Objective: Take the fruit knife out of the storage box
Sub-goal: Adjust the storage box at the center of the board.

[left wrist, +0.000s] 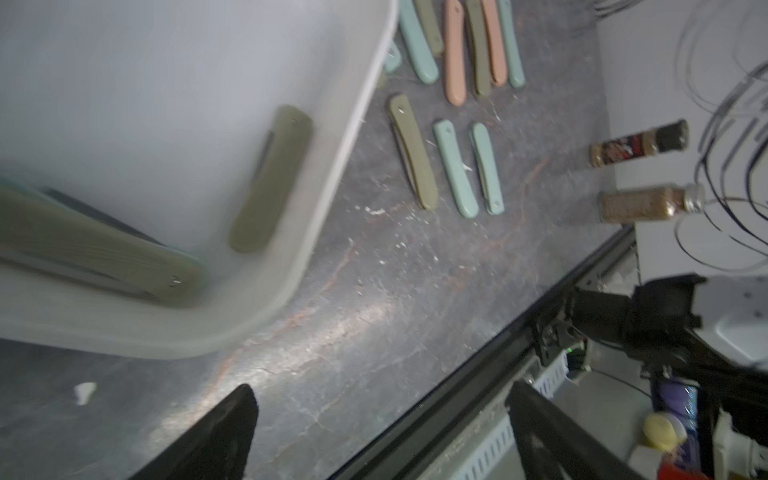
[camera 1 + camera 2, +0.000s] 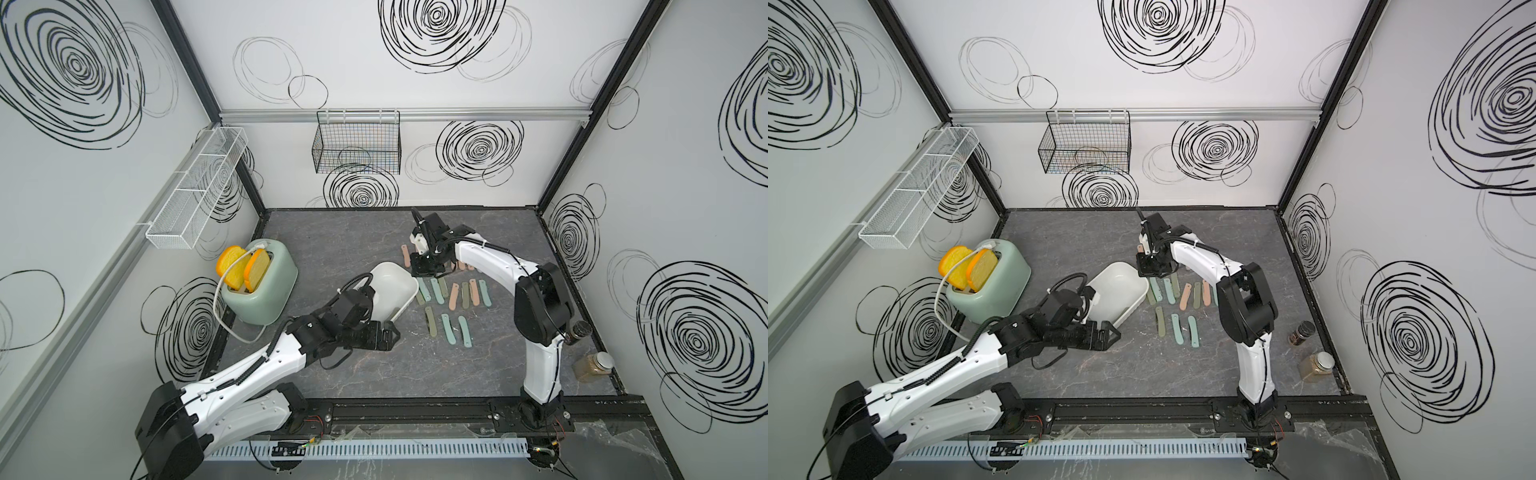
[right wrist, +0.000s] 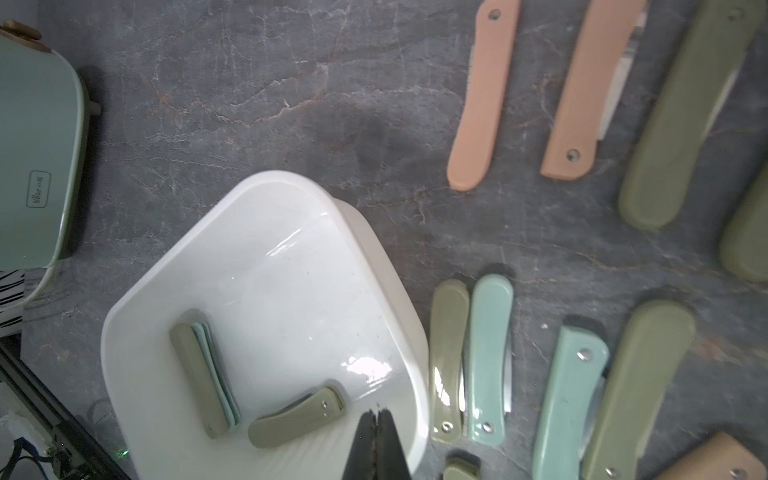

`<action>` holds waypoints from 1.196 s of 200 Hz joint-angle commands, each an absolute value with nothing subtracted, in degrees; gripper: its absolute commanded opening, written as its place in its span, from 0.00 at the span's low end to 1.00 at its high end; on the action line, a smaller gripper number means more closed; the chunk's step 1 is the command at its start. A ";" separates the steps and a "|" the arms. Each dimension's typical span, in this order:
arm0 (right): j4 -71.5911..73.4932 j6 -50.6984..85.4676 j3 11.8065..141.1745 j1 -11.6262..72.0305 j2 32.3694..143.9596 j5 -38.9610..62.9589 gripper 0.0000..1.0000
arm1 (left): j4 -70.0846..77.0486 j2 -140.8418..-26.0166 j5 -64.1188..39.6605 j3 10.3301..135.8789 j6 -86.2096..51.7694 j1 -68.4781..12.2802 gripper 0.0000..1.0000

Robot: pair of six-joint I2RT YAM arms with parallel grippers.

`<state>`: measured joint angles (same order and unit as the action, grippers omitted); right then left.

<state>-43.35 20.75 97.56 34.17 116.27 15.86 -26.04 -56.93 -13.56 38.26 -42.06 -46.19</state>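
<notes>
The storage box's end [image 3: 137, 345] by the stacked olive knife [image 3: 197, 379] is crowded by my left gripper, so my left gripper should move back before my right gripper takes that knife.
The white storage box [image 2: 400, 286] stands mid-table, flat on the table, also seen in the right wrist view [image 3: 266, 266] and the left wrist view [image 1: 357, 124]. Inside it lie folded fruit knives: an olive one [image 3: 297, 417] by the near side, and another olive one [image 3: 195, 378] stacked against teal ones. The left wrist view shows the same olive knives [image 1: 272, 178] [image 1: 95, 249]. My right gripper [image 3: 378, 413] hangs over the box's edge beside the first olive knife, shut with nothing between its fingers. My left gripper [image 1: 380, 395] is open and empty, low over the table by the box's near corner [image 2: 392, 334].
Several folded knives [image 2: 453, 295], pink, olive and teal, lie in rows on the table right of the box. A green toaster [image 2: 259, 291] with bread stands at the left. Two spice jars [image 2: 582, 330] [image 2: 594, 365] stand at the right edge. Wire baskets [image 2: 357, 141] [image 2: 195, 191] hang on the walls.
</notes>
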 commanded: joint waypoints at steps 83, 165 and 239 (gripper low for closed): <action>-48.43 17.69 101.26 35.69 119.92 15.17 0.00 | -14.93 -71.60 -18.05 39.80 -39.52 -46.02 0.98; -47.36 16.64 93.49 36.73 116.90 14.33 0.00 | -13.57 -72.02 -16.30 37.77 -37.97 -35.01 0.98; -48.77 16.21 95.23 41.24 116.30 16.12 0.00 | -12.86 -75.22 -18.49 40.46 -34.19 -23.82 0.98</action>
